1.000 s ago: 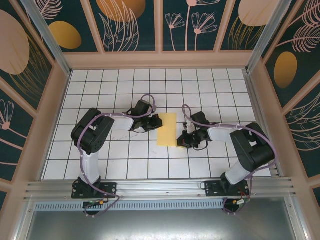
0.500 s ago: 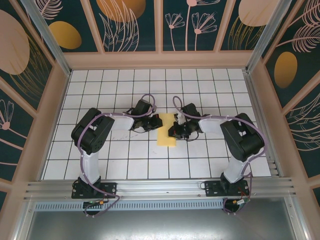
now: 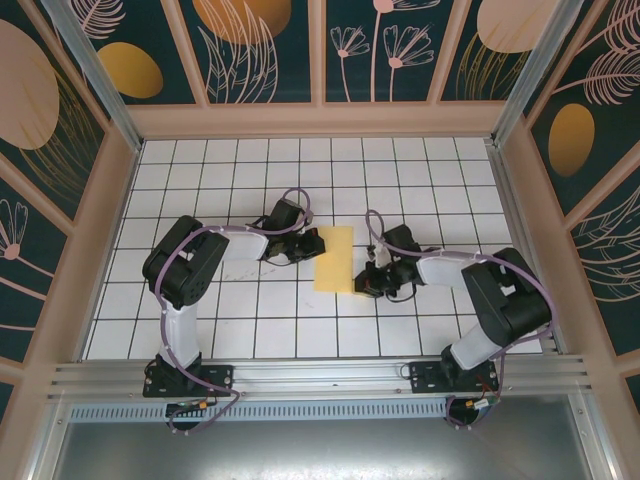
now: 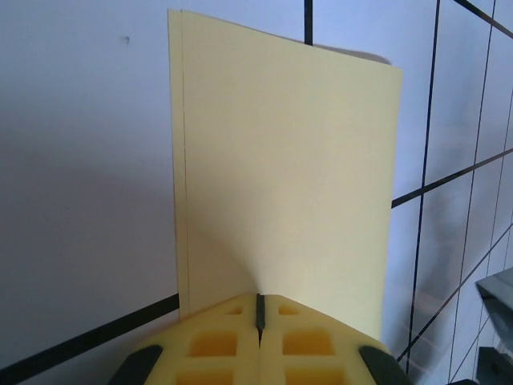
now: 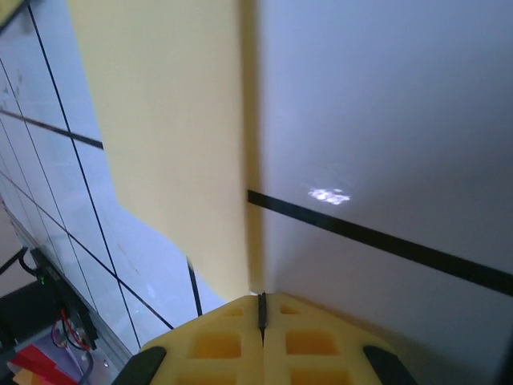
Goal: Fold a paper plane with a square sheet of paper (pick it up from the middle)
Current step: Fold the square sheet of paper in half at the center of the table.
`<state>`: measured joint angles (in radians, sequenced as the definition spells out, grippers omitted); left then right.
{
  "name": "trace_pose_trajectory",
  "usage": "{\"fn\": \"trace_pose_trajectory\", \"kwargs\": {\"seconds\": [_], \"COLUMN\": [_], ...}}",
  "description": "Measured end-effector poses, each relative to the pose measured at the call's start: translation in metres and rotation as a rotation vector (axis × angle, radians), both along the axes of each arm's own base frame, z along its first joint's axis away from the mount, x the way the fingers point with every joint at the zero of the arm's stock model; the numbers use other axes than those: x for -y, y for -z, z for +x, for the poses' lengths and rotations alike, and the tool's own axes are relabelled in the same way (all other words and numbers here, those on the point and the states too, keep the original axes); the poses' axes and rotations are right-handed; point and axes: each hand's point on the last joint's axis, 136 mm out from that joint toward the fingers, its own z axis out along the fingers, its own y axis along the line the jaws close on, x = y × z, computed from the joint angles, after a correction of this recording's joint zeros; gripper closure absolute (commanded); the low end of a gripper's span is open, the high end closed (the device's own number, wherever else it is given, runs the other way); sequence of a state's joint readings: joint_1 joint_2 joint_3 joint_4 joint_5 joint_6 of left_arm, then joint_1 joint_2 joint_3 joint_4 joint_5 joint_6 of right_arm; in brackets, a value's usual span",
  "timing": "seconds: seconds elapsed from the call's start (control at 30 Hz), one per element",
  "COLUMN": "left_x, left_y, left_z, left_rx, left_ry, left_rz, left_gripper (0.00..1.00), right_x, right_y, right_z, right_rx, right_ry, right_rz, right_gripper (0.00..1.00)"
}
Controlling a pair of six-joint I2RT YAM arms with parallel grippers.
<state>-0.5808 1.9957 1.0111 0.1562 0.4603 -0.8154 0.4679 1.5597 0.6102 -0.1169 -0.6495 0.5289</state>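
Note:
The paper's folded edge (image 5: 253,152) still puffs up above the tiles. My right gripper should move outward from the folded edge's near end and press toward the paper's far corner (image 3: 350,230).
The square sheet of paper (image 3: 334,259) lies folded in half on the white tiled floor, a pale-yellow upright rectangle between the two arms. Its two layers show along the left edge in the left wrist view (image 4: 280,176). My left gripper (image 3: 312,243) is shut, its tip (image 4: 259,309) resting on the paper's left edge. My right gripper (image 3: 363,283) is shut too, with its tip (image 5: 260,301) at the lower part of the paper's (image 5: 168,136) right edge. Neither gripper holds anything. The paper plane is not yet made.
The tiled floor (image 3: 250,180) is fenced by beige walls (image 3: 515,160) on three sides. The left arm's elbow (image 3: 180,265) and the right arm's elbow (image 3: 505,290) stand to either side. A metal rail (image 3: 320,375) runs along the near edge.
Half a second ago the right gripper was up over the paper's middle. It has come back down and right to the lower right edge. The left gripper has not moved.

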Motion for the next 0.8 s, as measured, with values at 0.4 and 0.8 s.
{"fn": "trace_pose_trajectory", "kwargs": {"seconds": [0.4,0.8], "left_x": [0.0,0.0], "left_y": [0.0,0.0], "left_z": [0.0,0.0], "left_rx": [-0.001,-0.001], "left_ry": [0.0,0.001], "left_rz": [0.001,0.002], "left_gripper": [1.0,1.0], "right_x": [-0.036,0.005], "right_y": [-0.027,0.001], "right_z": [0.112,0.156], "right_rx": [0.167,0.136], "right_ry": [0.091,0.27], "right_rz": [0.076,0.046], "right_gripper": [1.0,1.0]}}
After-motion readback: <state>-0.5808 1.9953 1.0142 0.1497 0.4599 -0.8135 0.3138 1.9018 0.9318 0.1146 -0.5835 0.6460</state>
